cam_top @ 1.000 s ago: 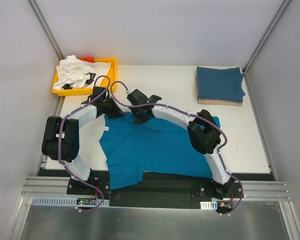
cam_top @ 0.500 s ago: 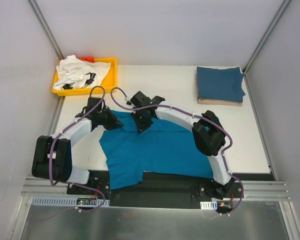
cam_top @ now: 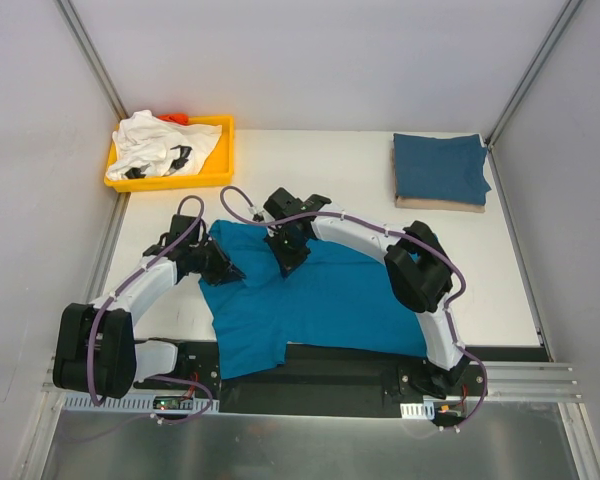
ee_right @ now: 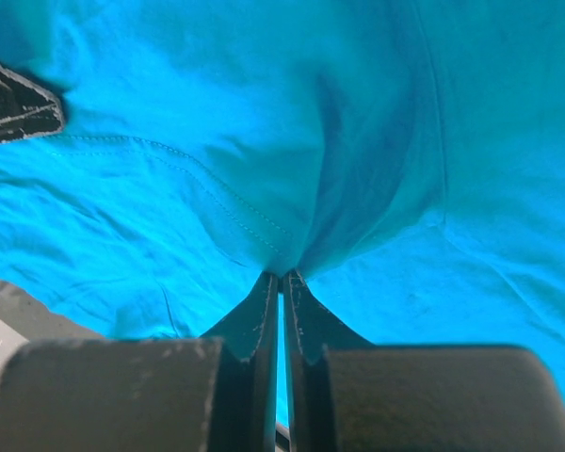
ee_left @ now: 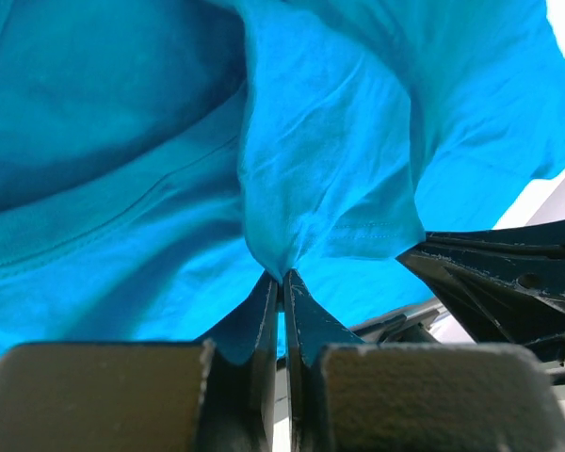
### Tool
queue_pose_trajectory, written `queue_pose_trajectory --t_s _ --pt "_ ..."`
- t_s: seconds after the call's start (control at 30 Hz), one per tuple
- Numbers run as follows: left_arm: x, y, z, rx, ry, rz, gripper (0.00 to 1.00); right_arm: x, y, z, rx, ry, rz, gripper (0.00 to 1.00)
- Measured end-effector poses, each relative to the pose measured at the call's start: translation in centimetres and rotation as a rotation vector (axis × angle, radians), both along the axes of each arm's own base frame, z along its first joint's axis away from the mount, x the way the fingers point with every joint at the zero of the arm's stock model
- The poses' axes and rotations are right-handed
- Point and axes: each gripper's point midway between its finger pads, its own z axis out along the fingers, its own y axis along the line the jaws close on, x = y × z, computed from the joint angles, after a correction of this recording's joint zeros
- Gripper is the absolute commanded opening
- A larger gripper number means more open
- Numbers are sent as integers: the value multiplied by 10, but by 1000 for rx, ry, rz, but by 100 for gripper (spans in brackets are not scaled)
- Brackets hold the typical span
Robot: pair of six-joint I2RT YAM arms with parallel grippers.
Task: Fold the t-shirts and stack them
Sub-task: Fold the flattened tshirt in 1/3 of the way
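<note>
I should go on lowering the pinched edge in my left gripper, which hangs low over the teal-blue t-shirt's spread body, until it rests there, and then let go.
The teal-blue t-shirt lies spread on the white table near the arm bases, its far edge lifted and folded toward me. My left gripper is shut on a pinch of its left part, seen bunched at the fingertips in the left wrist view. My right gripper is shut on the far edge near the middle; cloth gathers at its tips in the right wrist view. The darker blue t-shirt lies folded at the back right. The white t-shirt with black marks lies crumpled in the tray.
A yellow plastic tray stands at the back left with something orange behind the white shirt. A beige folded layer shows under the darker blue shirt. Grey walls close in both sides.
Both grippers have pulled the shirt's far edge toward the near side, folding it over. The left arm has drawn back and its gripper moved nearer.
</note>
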Motion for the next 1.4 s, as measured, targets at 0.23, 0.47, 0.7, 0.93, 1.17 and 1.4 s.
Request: queue_pose_trajectory --t_s 0.23,0.47,0.7,0.93,1.17,1.4 --pt "-13 -1 -3 -11 55 -14 0 -9 -5 -5 -7 35 24 3" --pt "-35 -1 -6 -26 94 -22 0 -23 -13 -14 -24 93 41 5" --pt "-43 0 -4 -23 99 -25 40 -29 -15 -15 -24 113 52 42" --pt "-52 1 -3 -21 119 -35 99 -35 -22 -4 -14 108 62 96" --pt "-34 3 29 -3 -16 -41 99 -31 -39 43 54 -3 14 96" --pt "24 1 64 21 -171 -31 99 37 -135 79 167 -103 -432 96"
